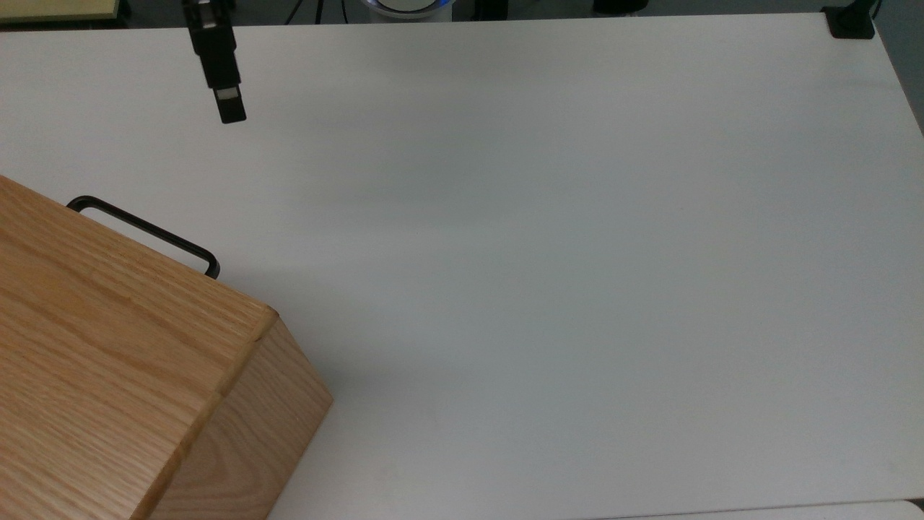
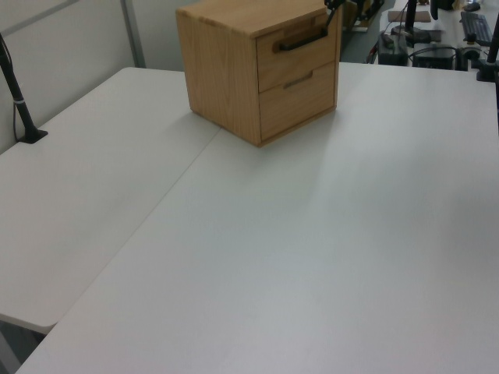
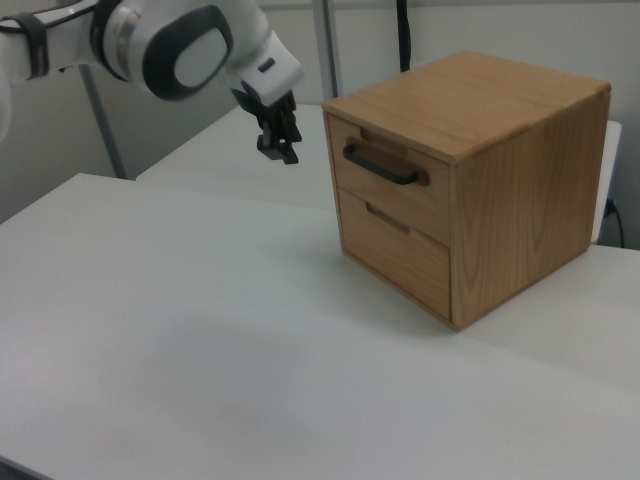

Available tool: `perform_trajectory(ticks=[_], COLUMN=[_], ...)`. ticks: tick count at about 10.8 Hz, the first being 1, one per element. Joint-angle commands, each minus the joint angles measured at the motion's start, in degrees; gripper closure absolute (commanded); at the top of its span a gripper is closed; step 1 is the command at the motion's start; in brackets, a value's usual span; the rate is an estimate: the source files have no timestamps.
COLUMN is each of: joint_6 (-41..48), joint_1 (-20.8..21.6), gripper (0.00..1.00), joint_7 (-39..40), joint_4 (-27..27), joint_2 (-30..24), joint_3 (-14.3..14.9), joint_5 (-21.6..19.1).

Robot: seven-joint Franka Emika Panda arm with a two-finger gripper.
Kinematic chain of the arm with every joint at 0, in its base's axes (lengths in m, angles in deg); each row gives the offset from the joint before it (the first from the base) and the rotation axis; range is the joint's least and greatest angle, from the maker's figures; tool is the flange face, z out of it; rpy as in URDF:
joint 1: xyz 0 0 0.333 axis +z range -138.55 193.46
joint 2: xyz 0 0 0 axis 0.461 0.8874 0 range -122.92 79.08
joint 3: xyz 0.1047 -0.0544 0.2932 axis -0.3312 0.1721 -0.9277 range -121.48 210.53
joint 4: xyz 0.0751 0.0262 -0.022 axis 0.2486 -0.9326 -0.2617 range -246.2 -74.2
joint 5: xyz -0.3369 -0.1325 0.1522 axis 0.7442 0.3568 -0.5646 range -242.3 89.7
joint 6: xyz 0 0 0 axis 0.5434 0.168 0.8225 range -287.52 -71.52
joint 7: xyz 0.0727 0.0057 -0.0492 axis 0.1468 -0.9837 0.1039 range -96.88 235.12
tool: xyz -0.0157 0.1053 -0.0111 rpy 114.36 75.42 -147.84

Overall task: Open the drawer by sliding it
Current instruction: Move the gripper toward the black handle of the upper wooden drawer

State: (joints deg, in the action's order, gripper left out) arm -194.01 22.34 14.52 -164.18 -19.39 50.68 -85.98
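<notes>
The drawer will slide straight out alone when the robot pulls the drawer's handle, because a seam (image 2: 273, 87) separates the drawer's front (image 2: 293, 64) from the lower one.
The drawer (image 3: 400, 190) is the upper one of two in an oak cabinet (image 3: 520, 200); its front sits flush with the cabinet, shut. A long black bar handle (image 3: 383, 168) (image 1: 144, 232) (image 2: 300, 39) runs across its front. My gripper (image 3: 278, 152) hangs in the air to the right view's left of the handle, about level with it and a short gap away. It stands open with nothing between its fingers. In the top view the gripper (image 1: 231, 112) points down over the table above the handle. In the left view the gripper (image 2: 331, 8) is by the cabinet's upper right corner.
The cabinet stands on a white table (image 1: 548, 253), with a second drawer (image 3: 395, 245) below the first. The white arm (image 3: 170, 40) reaches in from the right view's upper left. A black clamp post (image 2: 19, 101) stands at the left view's left edge.
</notes>
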Motion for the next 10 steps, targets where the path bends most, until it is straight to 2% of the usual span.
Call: perform_trajectory(ticks=[1,3,7,10], joint_6=[-7.0,-11.8,-19.2,-21.9], joint_1=[-2.7,-5.1,-5.5,-5.5], gripper=[0.66,0.66,0.66,0.66], joint_7=[-2.5,-1.9,-1.9,-1.9], joint_4=[-0.2,-0.2,-0.2,-0.2], joint_2=[4.1,7.3,9.9,10.8], joint_3=[1.0,1.2,1.1,1.1], joint_5=[-12.7,-22.0,-25.1,-25.1])
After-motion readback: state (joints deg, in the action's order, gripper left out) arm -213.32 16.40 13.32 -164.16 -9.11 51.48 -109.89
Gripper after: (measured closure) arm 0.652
